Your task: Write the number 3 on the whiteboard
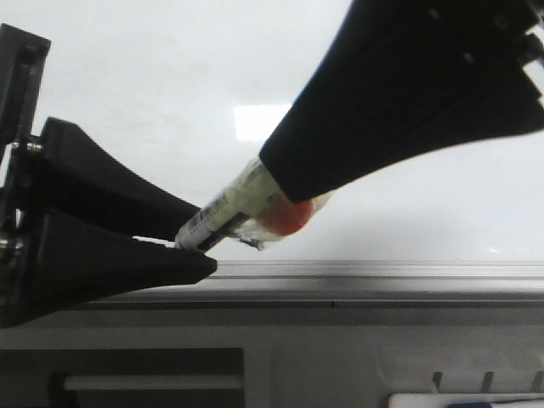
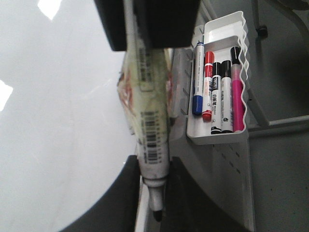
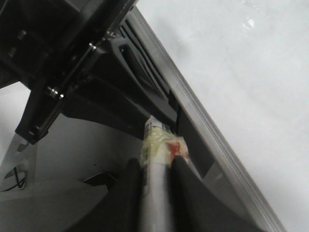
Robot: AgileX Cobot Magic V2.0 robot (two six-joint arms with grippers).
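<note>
My left gripper's fingers surround the marker's nib end (image 1: 192, 238), so my left gripper should open and back off before my right gripper writes the 3 on the whiteboard (image 1: 197, 119).
The whiteboard (image 1: 127, 68) fills the back, with a bright light reflection (image 1: 262, 121) and a grey ledge (image 1: 382, 276) below. No number 3 shows on it. A taped white marker (image 1: 221, 212) with a barcode and a bare black nib lies slanted just above the ledge. My right gripper (image 1: 289, 183) comes from the upper right and is shut on the marker's body (image 3: 155, 145). My left gripper (image 1: 204, 238) comes from the left, its two fingers pressed on either side of the marker's nib end (image 2: 152, 159). The board also shows in the left wrist view (image 2: 58, 121) and the right wrist view (image 3: 251, 72).
A white wavy-walled tray (image 2: 217, 137) hangs on a grey perforated panel (image 2: 227, 174) beside the board. It holds several markers: blue, red, black and pink. A white tray edge (image 1: 459, 399) shows at the lower right, below the ledge.
</note>
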